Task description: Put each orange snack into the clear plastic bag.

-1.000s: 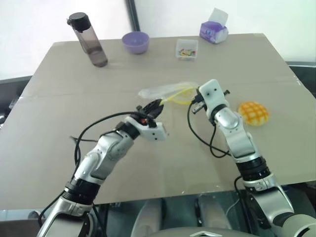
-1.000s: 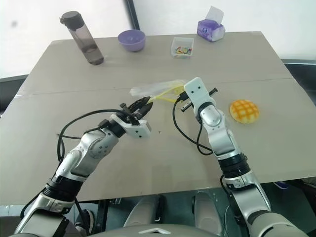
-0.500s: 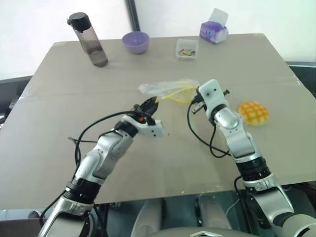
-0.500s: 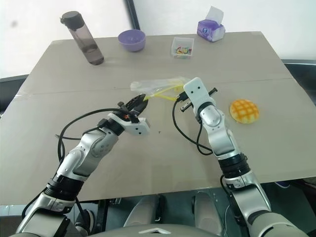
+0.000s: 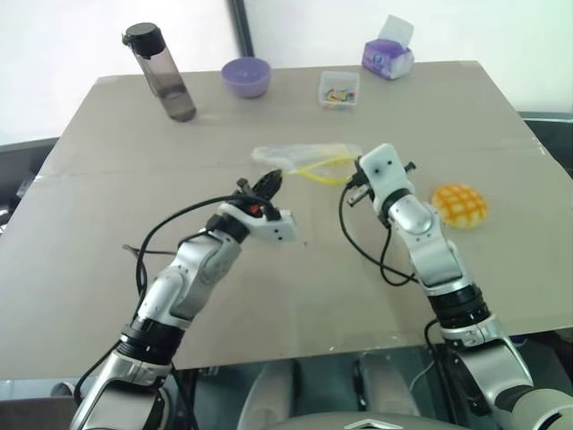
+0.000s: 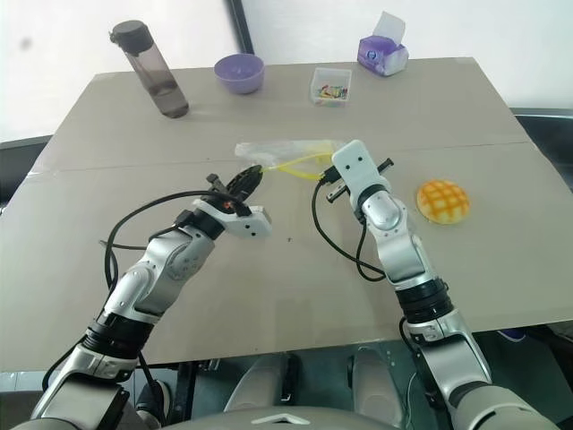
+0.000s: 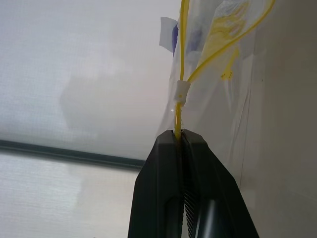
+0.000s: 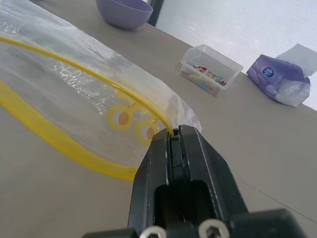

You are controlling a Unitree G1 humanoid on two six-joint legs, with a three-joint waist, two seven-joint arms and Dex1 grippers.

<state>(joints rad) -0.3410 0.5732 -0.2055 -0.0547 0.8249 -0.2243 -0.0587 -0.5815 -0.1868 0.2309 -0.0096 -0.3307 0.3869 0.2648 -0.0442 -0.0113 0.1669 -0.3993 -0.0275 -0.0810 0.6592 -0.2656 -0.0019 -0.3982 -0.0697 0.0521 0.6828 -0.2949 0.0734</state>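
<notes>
The bag's opening [image 8: 91,116] gets narrow where the robot's right gripper pinches the bag's yellow strip [image 8: 165,120], so that gripper should spread wide inside the bag's opening before the robot takes the orange snack.
The clear plastic bag [image 5: 304,159] hangs just above the middle of the table, held by its yellow strip at both ends. My left gripper [image 5: 269,182] is shut on the near-left end of the strip [image 7: 179,94]. My right gripper [image 5: 352,187] is shut on the right end, where the yellow edge [image 8: 74,63] runs away from its fingertips. The orange snack [image 5: 459,204], a domed bun with a pale grid, lies on the table to the right of my right arm, apart from the bag.
Along the far edge stand a dark water bottle [image 5: 162,73], a purple bowl [image 5: 245,76], a small clear box with colourful bits [image 5: 338,90] and a purple tissue pack [image 5: 388,55]. The tan table [image 5: 134,224] has bare room near me.
My left gripper has closed on the bag's yellow strip and lifted it slightly up and away from me. The right arm and the snack have not moved.
</notes>
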